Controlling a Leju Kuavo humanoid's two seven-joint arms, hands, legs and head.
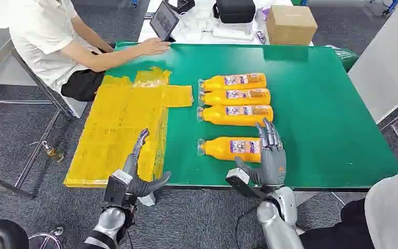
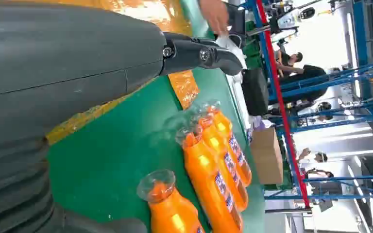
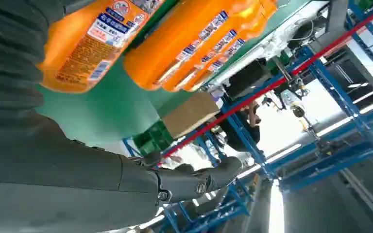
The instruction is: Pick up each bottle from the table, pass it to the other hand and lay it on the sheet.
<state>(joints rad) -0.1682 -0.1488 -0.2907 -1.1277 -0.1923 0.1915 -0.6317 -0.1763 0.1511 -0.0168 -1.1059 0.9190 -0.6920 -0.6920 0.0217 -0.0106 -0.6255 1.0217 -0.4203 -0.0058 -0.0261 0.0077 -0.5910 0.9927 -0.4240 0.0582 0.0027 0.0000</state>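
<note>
My gripper will reveal a bold logo hidden on the orange bottle's bottom side (image 1: 232,149) when it turns the bottle over, because fine print (image 3: 88,62) covers the bottle's upper label.
Several orange bottles lie on their sides on the green table (image 1: 316,109). Three sit together in a row (image 1: 236,98), and one bottle (image 1: 230,147) lies apart, nearer to me. My right hand (image 1: 269,155) hovers at that bottle's base end with fingers spread, holding nothing. In the right wrist view the near bottle (image 3: 87,39) is close above the hand (image 3: 77,179). My left hand (image 1: 137,171) is open over the near edge of the yellow sheet (image 1: 124,119). The left wrist view shows the near bottle's cap (image 2: 162,194) and the row (image 2: 218,160).
A person in a white shirt (image 1: 46,36) sits at the far left with a hand (image 1: 153,46) on the table edge. A cardboard box (image 1: 290,23), a tablet (image 1: 164,19) and a black bag (image 1: 235,10) stand beyond the table. Another person is at the right (image 1: 394,207).
</note>
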